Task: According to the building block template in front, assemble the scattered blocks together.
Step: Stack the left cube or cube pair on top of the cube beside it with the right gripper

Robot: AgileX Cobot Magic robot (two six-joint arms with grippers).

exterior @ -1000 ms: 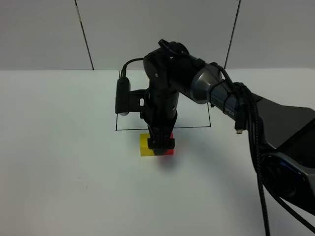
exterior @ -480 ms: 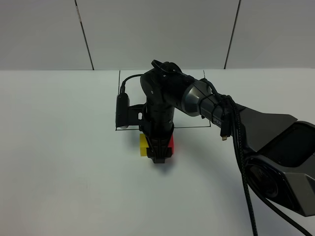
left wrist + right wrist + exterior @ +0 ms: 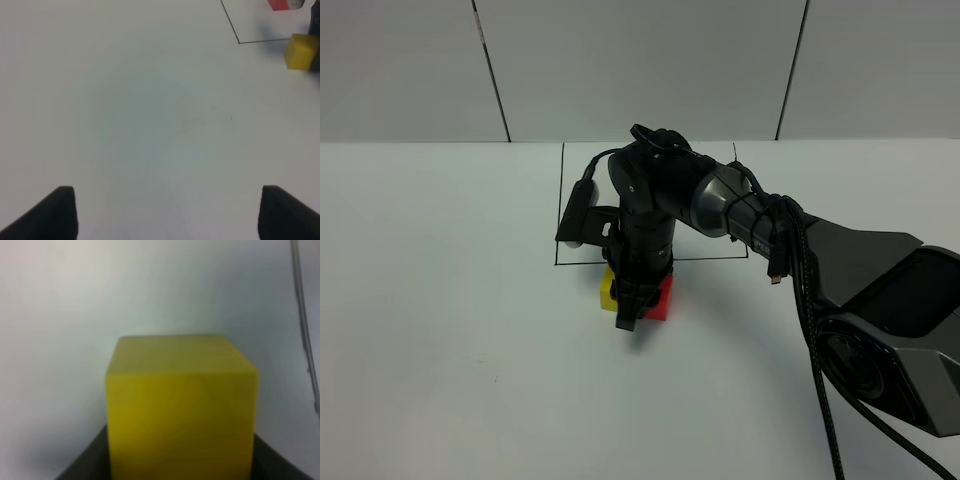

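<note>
The red cube (image 3: 661,303) is next to the yellow cube, crosswise to the template, so the robot's right gripper should rotate the yellow cube until the red cube faces front (image 3: 607,291) before it opens.
My right gripper (image 3: 629,312) points down at the table just in front of the black-line rectangle (image 3: 560,200). Its fingers stand at the front and back of the yellow cube (image 3: 607,291), which fills the right wrist view (image 3: 180,410). The red cube (image 3: 663,298) sits against the yellow cube's right side. The template is hidden behind the arm in the high view. In the left wrist view only a red piece (image 3: 279,4) shows inside the rectangle (image 3: 239,42), with the yellow cube (image 3: 301,50) just outside it. My left gripper (image 3: 172,215) is open and empty over bare table.
The right arm (image 3: 760,215) and its cable (image 3: 820,330) reach across from the right side of the white table (image 3: 440,330). A panelled wall (image 3: 640,70) stands behind the table's far edge.
The right wrist has turned, tilting its camera housing. The yellow and red cubes have shifted slightly left and rotated a little with the gripper. The arm has come down a bit.
</note>
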